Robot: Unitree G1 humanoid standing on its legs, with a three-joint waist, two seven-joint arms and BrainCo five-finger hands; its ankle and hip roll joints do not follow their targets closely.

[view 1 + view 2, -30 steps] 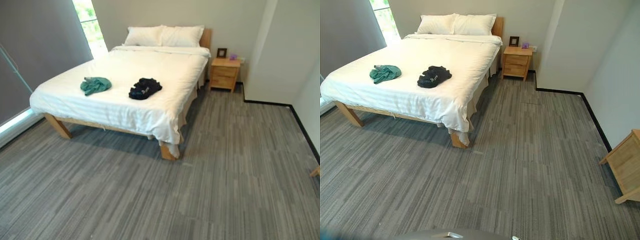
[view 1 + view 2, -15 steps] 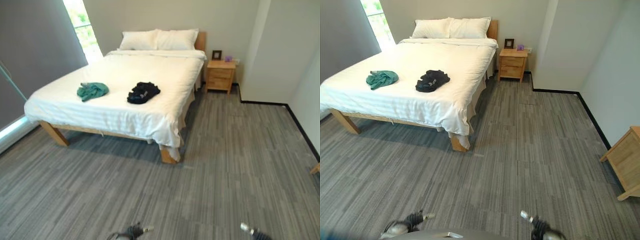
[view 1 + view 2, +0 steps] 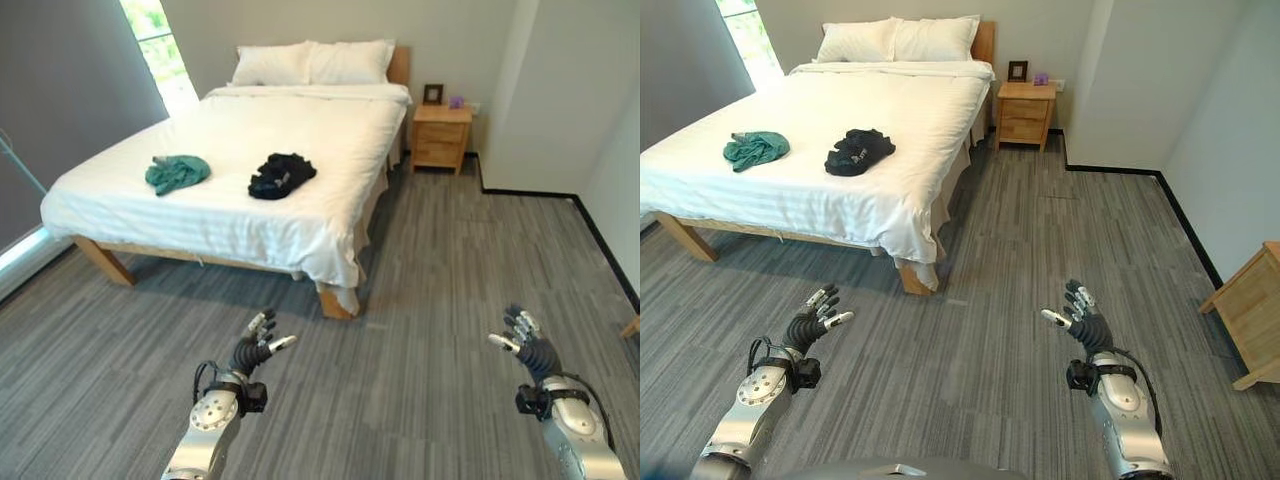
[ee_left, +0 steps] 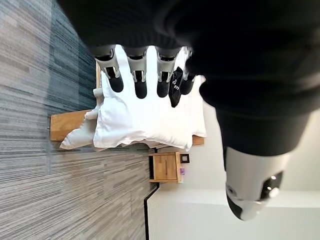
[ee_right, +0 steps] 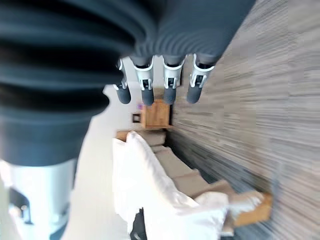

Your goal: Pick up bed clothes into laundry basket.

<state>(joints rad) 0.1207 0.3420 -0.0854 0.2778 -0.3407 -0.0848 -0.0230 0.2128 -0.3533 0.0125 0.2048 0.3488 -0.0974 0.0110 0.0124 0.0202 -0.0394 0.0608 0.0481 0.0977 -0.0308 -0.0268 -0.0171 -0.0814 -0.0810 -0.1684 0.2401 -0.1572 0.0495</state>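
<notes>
The black garment (image 3: 282, 175) is lying in a crumpled heap with uneven edges (image 3: 266, 187). It will sag and loosen into longer folds when I carry it.
Two bundles of clothing lie on the white bed (image 3: 330, 200): a green garment (image 3: 177, 172) toward the window side and a black garment (image 3: 281, 175) near the middle. My left hand (image 3: 254, 348) is raised over the grey floor in front of the bed, fingers straight and empty. Further right, my right hand (image 3: 528, 343) is up at the same height, also open and empty. Both hands are well short of the bed. In the left wrist view the black garment (image 4: 175, 92) shows past the fingers (image 4: 139, 79).
A wooden nightstand (image 3: 441, 139) stands beside the bed's head, with a small frame on it. Another piece of wooden furniture (image 3: 1252, 318) stands at the right wall. The bed's wooden leg (image 3: 337, 302) is at the near corner. A window (image 3: 152, 40) and dark blind are on the left.
Both arms have risen into view from below, hands now held up open over the floor. The camera has moved slightly, and the bed sits a little higher in the picture.
</notes>
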